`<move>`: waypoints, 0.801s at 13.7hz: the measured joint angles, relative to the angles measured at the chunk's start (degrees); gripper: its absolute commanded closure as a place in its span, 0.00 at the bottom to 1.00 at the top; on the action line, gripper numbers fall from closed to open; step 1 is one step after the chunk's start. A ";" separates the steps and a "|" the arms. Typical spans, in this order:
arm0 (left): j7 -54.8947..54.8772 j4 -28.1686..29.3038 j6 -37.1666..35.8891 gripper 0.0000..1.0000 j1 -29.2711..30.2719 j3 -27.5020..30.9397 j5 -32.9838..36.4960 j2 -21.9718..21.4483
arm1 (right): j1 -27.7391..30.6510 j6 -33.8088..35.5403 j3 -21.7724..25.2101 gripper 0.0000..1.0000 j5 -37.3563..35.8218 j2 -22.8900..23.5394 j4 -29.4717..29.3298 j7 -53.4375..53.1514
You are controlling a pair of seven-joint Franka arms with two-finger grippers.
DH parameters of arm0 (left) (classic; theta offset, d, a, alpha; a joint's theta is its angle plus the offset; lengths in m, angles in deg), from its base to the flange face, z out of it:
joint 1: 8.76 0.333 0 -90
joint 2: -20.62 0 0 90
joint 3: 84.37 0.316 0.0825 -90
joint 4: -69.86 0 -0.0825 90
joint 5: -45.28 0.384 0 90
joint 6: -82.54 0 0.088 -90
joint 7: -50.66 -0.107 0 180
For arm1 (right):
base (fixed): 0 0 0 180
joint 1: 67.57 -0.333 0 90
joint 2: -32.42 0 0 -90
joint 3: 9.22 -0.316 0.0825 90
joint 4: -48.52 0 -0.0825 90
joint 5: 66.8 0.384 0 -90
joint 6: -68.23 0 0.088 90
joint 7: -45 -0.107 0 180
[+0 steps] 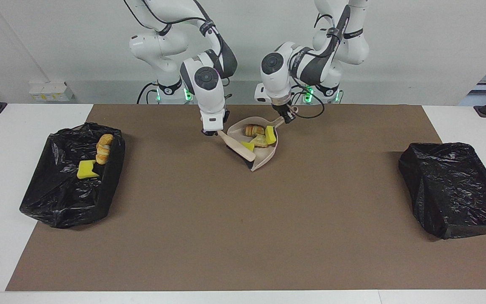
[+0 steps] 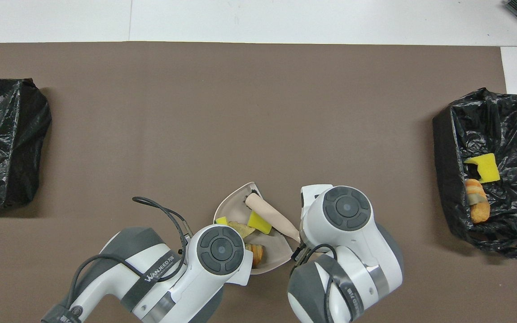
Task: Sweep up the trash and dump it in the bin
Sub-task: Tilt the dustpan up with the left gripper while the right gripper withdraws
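The brush (image 2: pixel 273 217) lies across the opening of the loaded dustpan. Next, my right gripper pulls the brush out of the way before my left gripper empties the trash into its side's bin (image 2: pixel 6 142).
A beige dustpan (image 1: pixel 265 156) lies on the brown mat close to the robots. My left gripper (image 1: pixel 287 117) is shut on its handle. Inside it is trash: a bread roll (image 1: pixel 253 130), a tan piece (image 1: pixel 260 141) and two yellow sponge chunks (image 1: pixel 271 134) (image 1: pixel 247 146). My right gripper (image 1: pixel 213 132) is shut on the handle of the beige brush (image 1: pixel 239 147). The brush lies slanted across the dustpan's mouth, its bristles at the rim. From overhead, the brush (image 2: pixel 271 215) rests against a yellow chunk (image 2: pixel 259 222) in the dustpan (image 2: pixel 233 206), and both grippers are hidden under the arms.
A black-bagged bin (image 1: pixel 57 198) at the right arm's end of the table holds a yellow sponge (image 1: pixel 86 169) and a bread piece (image 1: pixel 104 148). A second black-bagged bin (image 1: pixel 454 188) stands at the left arm's end. A brown mat (image 1: pixel 243 236) covers the table.
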 measured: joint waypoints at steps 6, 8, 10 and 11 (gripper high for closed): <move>-2.81 0.00 0.03 1.00 0.64 0.08 0.00 0.03 | 3.01 0.48 0.26 1.00 0.04 -1.25 1.40 0.49; -4.64 0.00 0.03 1.00 0.93 0.11 0.01 0.03 | 4.55 2.59 0.32 1.00 0.04 -1.30 0.98 1.37; -6.39 0.01 0.03 1.00 0.95 0.10 0.01 0.03 | 6.08 4.91 0.38 1.00 0.04 -1.59 0.57 2.67; -7.25 0.01 0.04 1.00 1.08 0.09 0.01 0.03 | 6.86 5.56 0.39 1.00 0.04 -1.78 0.52 2.93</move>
